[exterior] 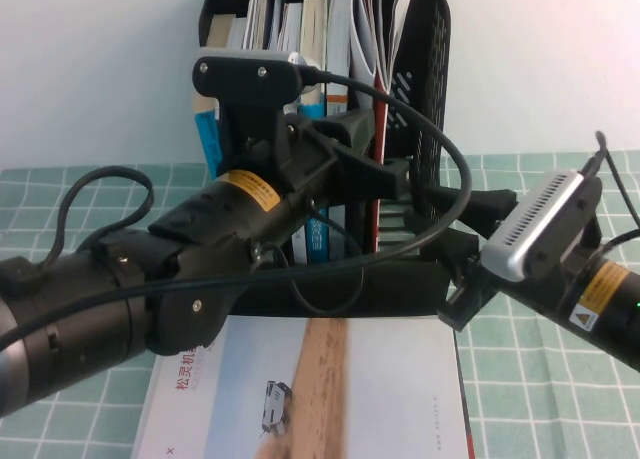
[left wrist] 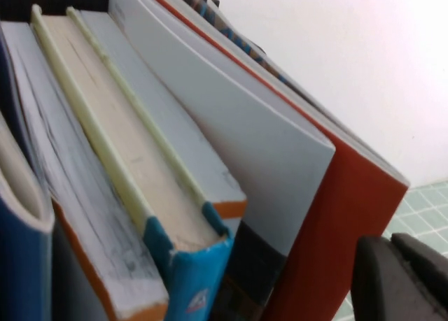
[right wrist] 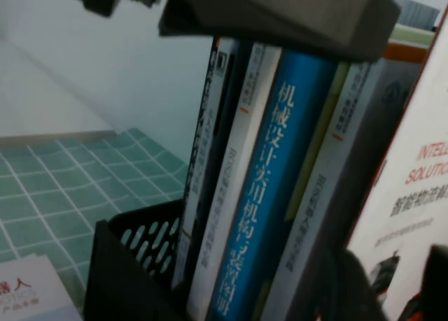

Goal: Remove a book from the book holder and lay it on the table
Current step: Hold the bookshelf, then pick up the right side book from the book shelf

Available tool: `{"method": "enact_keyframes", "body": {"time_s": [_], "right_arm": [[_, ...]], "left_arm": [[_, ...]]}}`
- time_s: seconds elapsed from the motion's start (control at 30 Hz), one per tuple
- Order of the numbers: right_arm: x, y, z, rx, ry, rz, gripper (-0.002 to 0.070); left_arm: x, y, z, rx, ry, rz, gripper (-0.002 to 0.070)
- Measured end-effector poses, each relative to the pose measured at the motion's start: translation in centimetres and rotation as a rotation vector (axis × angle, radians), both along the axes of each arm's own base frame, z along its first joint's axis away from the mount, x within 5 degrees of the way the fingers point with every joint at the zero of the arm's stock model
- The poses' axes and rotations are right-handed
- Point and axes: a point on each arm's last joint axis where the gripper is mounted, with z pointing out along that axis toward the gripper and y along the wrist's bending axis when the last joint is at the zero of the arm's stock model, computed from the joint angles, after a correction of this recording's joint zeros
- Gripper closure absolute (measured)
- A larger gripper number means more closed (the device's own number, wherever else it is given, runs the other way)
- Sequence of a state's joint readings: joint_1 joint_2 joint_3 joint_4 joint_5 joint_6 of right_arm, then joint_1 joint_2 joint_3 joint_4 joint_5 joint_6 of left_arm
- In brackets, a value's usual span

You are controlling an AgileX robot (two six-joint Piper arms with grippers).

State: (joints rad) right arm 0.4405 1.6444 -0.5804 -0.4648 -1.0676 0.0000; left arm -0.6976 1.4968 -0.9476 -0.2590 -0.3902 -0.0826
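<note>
The book will swing away from its neighbours when the robot pulls it, because empty slats (exterior: 397, 221) show between the book's red edge (exterior: 379, 139) and the holder's side.
The book (exterior: 378, 179) stands upright in the black book holder (exterior: 425, 79) at the back of the table (exterior: 540, 399), its thin red edge facing me. In the left wrist view its red cover (left wrist: 336, 223) is the outermost of the row. My left gripper (exterior: 400, 184) reaches into the holder and is shut (left wrist: 388, 247) right beside that red cover, holding nothing. My right gripper (exterior: 432, 217) comes in from the right at the holder's front. Its fingers stand open (right wrist: 392, 279), with the book's white printed cover (right wrist: 420, 195) showing between them.
A white book with a tan stripe (exterior: 320, 389) lies flat on the table in front of the holder, its corner (right wrist: 28, 293) also seen from the right wrist. Mostly white-spined books (right wrist: 273, 195) fill the other slots. The left arm's cable loops across the holder's front.
</note>
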Motion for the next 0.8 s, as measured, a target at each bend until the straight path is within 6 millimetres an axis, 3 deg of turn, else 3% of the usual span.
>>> {"method": "enact_keyframes", "body": {"time_s": [0.07, 0.17, 0.47, 0.57, 0.8], "right_arm": [[0.9, 0.4, -0.4, 0.008, 0.002, -0.002, 0.0371], [2.2, 1.0, -0.6, 0.042, 0.028, -0.001, 0.0332], [5.7, 2.7, -0.8, 0.037, 0.061, -0.010, 0.0321], [6.2, 2.8, -1.0, 0.019, 0.074, -0.020, 0.0339], [6.7, 2.4, -0.8, 0.021, 0.057, -0.084, 0.0499]], "left_arm": [[0.1, 0.0, 0.3, -0.017, -0.015, 0.007, 0.0678], [0.1, 0.0, 0.3, -0.019, -0.014, 0.008, 0.0678], [-0.2, -0.1, -0.8, 0.043, 0.096, -0.021, 0.0678], [-0.3, -0.1, -1.0, 0.061, 0.119, -0.029, 0.0678], [-0.3, -0.1, -0.9, 0.063, 0.100, -0.028, 0.0678]]}}
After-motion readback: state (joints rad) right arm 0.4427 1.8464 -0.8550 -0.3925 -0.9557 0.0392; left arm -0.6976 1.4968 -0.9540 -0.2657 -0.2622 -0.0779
